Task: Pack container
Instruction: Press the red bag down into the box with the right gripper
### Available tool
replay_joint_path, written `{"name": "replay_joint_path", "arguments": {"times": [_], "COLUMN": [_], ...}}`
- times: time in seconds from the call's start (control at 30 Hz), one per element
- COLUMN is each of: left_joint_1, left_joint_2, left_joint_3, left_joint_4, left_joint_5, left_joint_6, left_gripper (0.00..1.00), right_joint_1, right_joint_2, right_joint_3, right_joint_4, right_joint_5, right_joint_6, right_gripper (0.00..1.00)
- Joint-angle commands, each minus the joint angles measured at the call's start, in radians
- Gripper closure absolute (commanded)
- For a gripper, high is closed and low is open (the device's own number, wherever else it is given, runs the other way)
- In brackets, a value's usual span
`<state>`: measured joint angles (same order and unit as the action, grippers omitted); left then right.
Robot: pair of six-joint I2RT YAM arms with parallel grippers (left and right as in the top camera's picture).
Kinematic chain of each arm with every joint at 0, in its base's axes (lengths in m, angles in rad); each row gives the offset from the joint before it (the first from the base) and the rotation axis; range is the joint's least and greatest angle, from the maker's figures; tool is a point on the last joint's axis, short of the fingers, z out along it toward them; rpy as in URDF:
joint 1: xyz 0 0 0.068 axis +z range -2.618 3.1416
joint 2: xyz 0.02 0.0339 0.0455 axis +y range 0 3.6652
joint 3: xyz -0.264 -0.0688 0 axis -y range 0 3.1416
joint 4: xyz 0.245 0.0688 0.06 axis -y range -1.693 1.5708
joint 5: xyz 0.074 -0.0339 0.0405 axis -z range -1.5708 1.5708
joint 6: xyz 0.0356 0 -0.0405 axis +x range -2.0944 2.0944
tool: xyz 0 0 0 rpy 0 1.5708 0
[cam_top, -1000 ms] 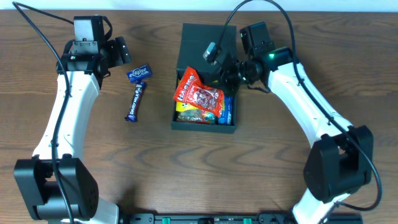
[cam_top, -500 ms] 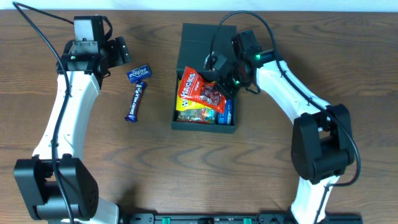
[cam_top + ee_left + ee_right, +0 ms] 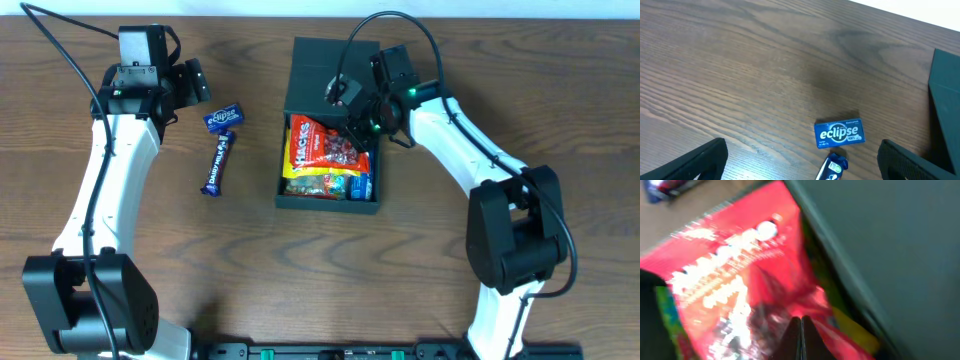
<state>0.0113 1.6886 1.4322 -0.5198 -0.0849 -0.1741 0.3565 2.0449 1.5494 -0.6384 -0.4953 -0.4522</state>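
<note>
The red snack packet's edge [image 3: 359, 157] is pressed by my right gripper while its middle bulges, so next I raise the shut fingers and press nearer the packet's middle [image 3: 330, 148].
The dark teal container [image 3: 330, 203] stands open at the table's middle, its flap lid [image 3: 320, 65] lying back. It holds several snack packets. A red snack packet [image 3: 318, 145] lies on top of them. My right gripper [image 3: 358, 133] is shut, its fingers down on that packet's edge, over the container. In the blurred right wrist view the shut fingers [image 3: 801, 330] press on the red packet [image 3: 735, 280] beside the teal lid [image 3: 880, 240]. My left gripper [image 3: 195, 82] is open and empty at the far left, above the table [image 3: 800, 160].
A blue Eclipse mints box [image 3: 224, 117] and a blue chocolate bar [image 3: 216, 163] lie on the wooden table left of the container. Both show in the left wrist view, the box [image 3: 839, 133] and the bar's end [image 3: 830, 169], with the container's edge [image 3: 946, 110] at right.
My right gripper has moved left and down onto the red packet. The packet has turned and sunk from tilted up to lying flatter inside the container. The left arm has not moved.
</note>
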Motion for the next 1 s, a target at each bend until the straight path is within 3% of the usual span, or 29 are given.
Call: {"name": "replay_joint_path", "arguments": {"times": [0.0, 0.3, 0.47, 0.63, 0.97], "left_joint_1": [0.002, 0.002, 0.002, 0.002, 0.002], "left_joint_2": [-0.019, -0.019, -0.019, -0.019, -0.019], "left_joint_3": [0.018, 0.018, 0.018, 0.018, 0.018], "left_joint_4": [-0.001, -0.001, -0.001, -0.001, -0.035], "left_joint_5": [0.000, 0.000, 0.000, 0.000, 0.000], "left_joint_6": [0.021, 0.021, 0.021, 0.021, 0.021], "left_gripper": [0.03, 0.04, 0.04, 0.04, 0.04], "right_joint_1": [0.035, 0.012, -0.017, 0.022, 0.098], "right_joint_2": [-0.012, -0.139, -0.233, -0.197, -0.046], "right_joint_3": [0.008, 0.009, 0.009, 0.005, 0.004], "right_joint_4": [0.002, 0.047, -0.118, -0.278, -0.160], "right_joint_5": [-0.089, -0.084, 0.006, -0.010, -0.009], "right_joint_6": [0.010, 0.093, 0.103, 0.027, 0.030], "right_gripper": [0.99, 0.99, 0.99, 0.99, 0.99]}}
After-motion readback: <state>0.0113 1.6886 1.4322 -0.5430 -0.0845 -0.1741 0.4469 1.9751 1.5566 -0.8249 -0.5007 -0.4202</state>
